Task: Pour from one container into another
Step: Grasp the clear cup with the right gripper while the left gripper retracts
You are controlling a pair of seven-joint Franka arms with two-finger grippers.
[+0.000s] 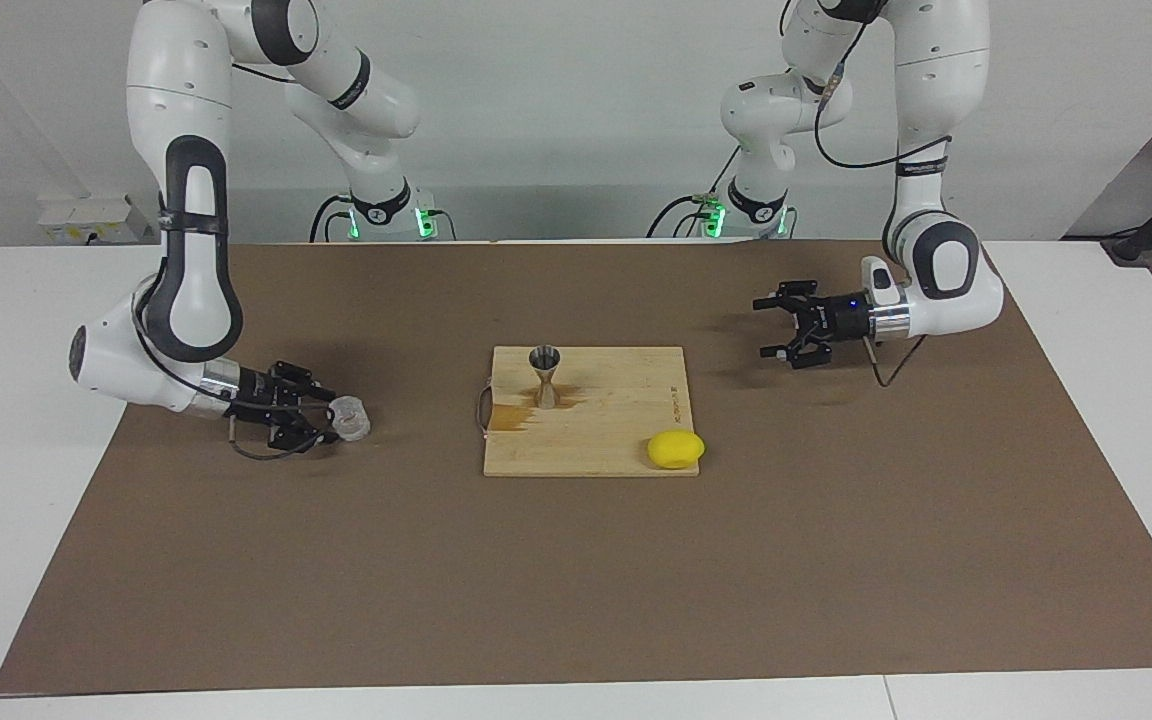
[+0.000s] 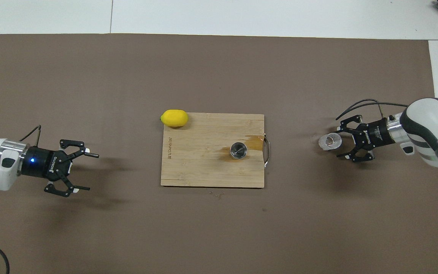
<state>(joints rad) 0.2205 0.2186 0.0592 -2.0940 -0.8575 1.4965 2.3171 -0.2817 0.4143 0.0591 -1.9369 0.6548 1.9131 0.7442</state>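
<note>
My gripper will find more drops hidden under the clear cup [image 2: 330, 141] when it lifts the cup, because wet drops [image 2: 218, 194] dot the mat beside the board.
The clear cup [image 1: 352, 418] stands on the brown mat toward the right arm's end of the table; in the overhead view [image 2: 330, 141] it looks empty. My right gripper [image 1: 328, 416] [image 2: 340, 141] is low and open, its fingertips on either side of the cup's edge, not closed on it. The silver jigger [image 1: 545, 375] [image 2: 238, 150] stands upright on the wooden cutting board [image 1: 616, 430] [image 2: 203, 167] in the middle of the table. My left gripper [image 1: 762, 327] [image 2: 91, 171] is open and empty, waiting above the mat toward the left arm's end.
A yellow lemon [image 1: 676, 449] [image 2: 174, 117] lies on the board's corner farther from the robots, toward the left arm's end. A wet amber stain [image 1: 511, 415] [image 2: 255, 141] spreads on the board beside the jigger. The board's metal handle [image 2: 267, 152] points toward the cup.
</note>
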